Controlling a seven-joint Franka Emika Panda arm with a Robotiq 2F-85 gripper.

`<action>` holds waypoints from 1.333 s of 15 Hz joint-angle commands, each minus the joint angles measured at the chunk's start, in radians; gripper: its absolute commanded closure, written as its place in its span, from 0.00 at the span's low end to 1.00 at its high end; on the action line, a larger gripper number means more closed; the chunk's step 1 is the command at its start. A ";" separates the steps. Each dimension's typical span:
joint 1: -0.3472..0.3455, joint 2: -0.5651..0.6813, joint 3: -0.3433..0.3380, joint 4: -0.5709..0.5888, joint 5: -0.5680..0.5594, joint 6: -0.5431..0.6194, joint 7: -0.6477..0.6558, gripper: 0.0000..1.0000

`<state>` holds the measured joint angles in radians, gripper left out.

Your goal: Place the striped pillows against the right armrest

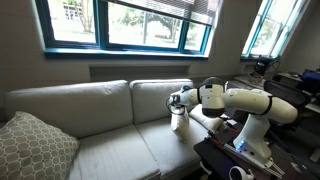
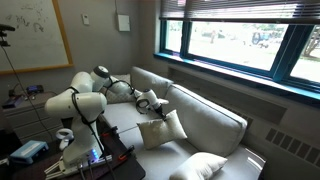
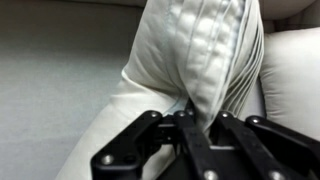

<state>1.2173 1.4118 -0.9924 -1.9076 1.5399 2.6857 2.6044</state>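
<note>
The striped pillow [image 2: 163, 130] is hanging above open seat, short of the other pillow [image 2: 200, 167] by the armrest, so the robot's gripper should swing the striped pillow across and lean it there before letting go.
A striped pillow [image 1: 180, 121], cream-white and plump, hangs over the sofa seat with my gripper [image 1: 178, 101] shut on its top edge. The same pillow [image 2: 165, 129] dangles below the gripper [image 2: 150, 103] at the end of the sofa nearest the robot base. In the wrist view the black fingers [image 3: 160, 135] pinch a fold of the pillow [image 3: 200, 50], and the gripper [image 3: 198, 118] is closed tight on the fabric. In one exterior view the arm and the pillow cover the right armrest, but the other shows that end of the sofa.
The pale grey-beige sofa [image 1: 100, 130] runs under a window. A larger lattice-patterned pillow [image 1: 30, 148] leans at its far end, seen pale in an exterior view [image 2: 200, 166]. The robot base and a cluttered black stand [image 1: 235, 150] crowd the near end.
</note>
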 commanded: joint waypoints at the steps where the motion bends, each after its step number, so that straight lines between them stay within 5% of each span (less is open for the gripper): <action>1: -0.125 -0.171 0.122 0.017 -0.039 0.203 -0.055 0.95; 2: -0.174 -0.206 0.171 0.042 -0.026 0.250 -0.103 0.95; 3: -0.148 -0.142 0.129 0.076 0.111 0.179 -0.188 0.95; 6: -0.223 -0.162 0.153 0.128 0.274 0.116 -0.398 0.95; 11: -0.336 -0.152 0.098 0.087 0.518 -0.102 -0.734 0.95; 17: -0.519 -0.143 0.016 -0.017 0.638 -0.355 -0.985 0.96; 18: -0.673 -0.292 0.142 0.003 0.560 -0.247 -1.110 0.96; 20: -0.779 -0.318 0.194 0.026 0.537 -0.223 -1.191 0.96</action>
<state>0.6198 1.2532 -0.9140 -1.8955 2.1267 2.3991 1.5872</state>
